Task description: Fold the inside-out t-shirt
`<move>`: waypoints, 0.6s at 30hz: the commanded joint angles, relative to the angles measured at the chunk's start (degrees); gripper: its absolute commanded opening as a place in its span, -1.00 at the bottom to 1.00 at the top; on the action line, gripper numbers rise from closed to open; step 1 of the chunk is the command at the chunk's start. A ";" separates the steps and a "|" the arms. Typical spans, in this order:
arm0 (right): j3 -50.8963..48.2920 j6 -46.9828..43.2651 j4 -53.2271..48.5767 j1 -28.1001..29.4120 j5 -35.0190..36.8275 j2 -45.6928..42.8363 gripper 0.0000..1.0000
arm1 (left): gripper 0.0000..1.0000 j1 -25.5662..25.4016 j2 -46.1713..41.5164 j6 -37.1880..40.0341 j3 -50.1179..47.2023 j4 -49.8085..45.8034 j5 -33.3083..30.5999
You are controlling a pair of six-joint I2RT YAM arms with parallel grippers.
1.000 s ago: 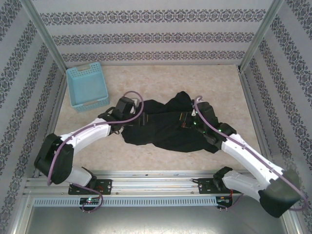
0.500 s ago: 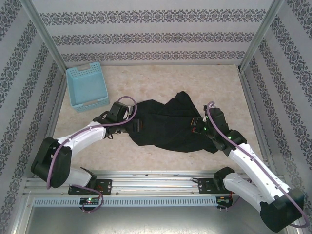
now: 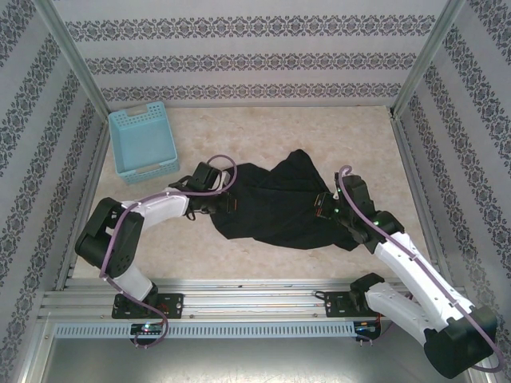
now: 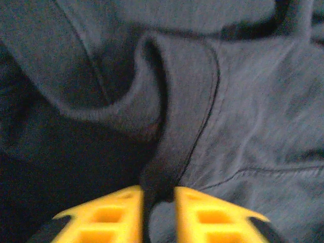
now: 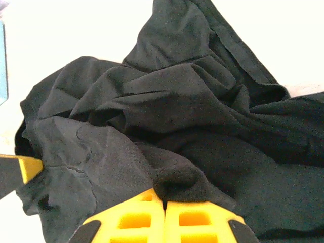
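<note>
The t-shirt's middle (image 3: 275, 195) is crumpled between my grippers. Next, my left gripper pulls the seamed fold (image 4: 164, 172) toward the back of the table and spreads the cloth out before folding.
The inside-out t-shirt (image 3: 275, 203) is a crumpled black heap in the middle of the table. My left gripper (image 3: 227, 204) sits at the shirt's left edge. In the left wrist view its yellow fingers (image 4: 119, 212) stand close together with a seamed fold of the t-shirt (image 4: 177, 116) pinched between them. My right gripper (image 3: 322, 209) is at the heap's right side. In the right wrist view that gripper (image 5: 163, 205) is shut, a hump of the t-shirt (image 5: 167, 101) caught at its tips. No neck tag shows.
A light blue basket (image 3: 144, 142) stands at the back left of the table, apart from the shirt. Patterned walls and metal posts close in the table on three sides. Bare tabletop (image 3: 263, 128) lies behind the shirt.
My left gripper has closed on a fold at the shirt's left edge, and its elbow has drawn in. The right gripper pulled the cloth right a second ago, then held still.
</note>
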 commanded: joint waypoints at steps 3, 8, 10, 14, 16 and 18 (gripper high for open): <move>7.22 -3.56 -4.95 -0.70 -0.91 -0.89 -1.00 | -1.00 0.19 -1.94 1.76 5.48 0.59 -0.04; 9.41 -5.48 -8.22 -2.02 -1.26 1.04 -1.00 | -1.00 2.94 -11.46 1.80 3.67 3.79 -3.85; 9.12 -5.74 -8.10 -3.40 -2.47 4.35 -1.00 | -1.00 4.50 -14.09 1.65 2.26 5.59 -3.88; 8.61 -6.43 -2.84 -5.78 -3.80 13.72 -0.98 | -1.00 5.92 -13.51 1.39 1.60 5.91 -4.42; 9.49 -6.81 0.27 -7.80 -4.05 19.85 -0.98 | -1.00 6.47 -11.35 0.62 2.17 5.15 -4.49; 11.62 -7.77 2.11 -10.23 -6.15 26.00 -0.98 | -1.00 7.13 -9.48 -0.13 2.91 4.36 -5.04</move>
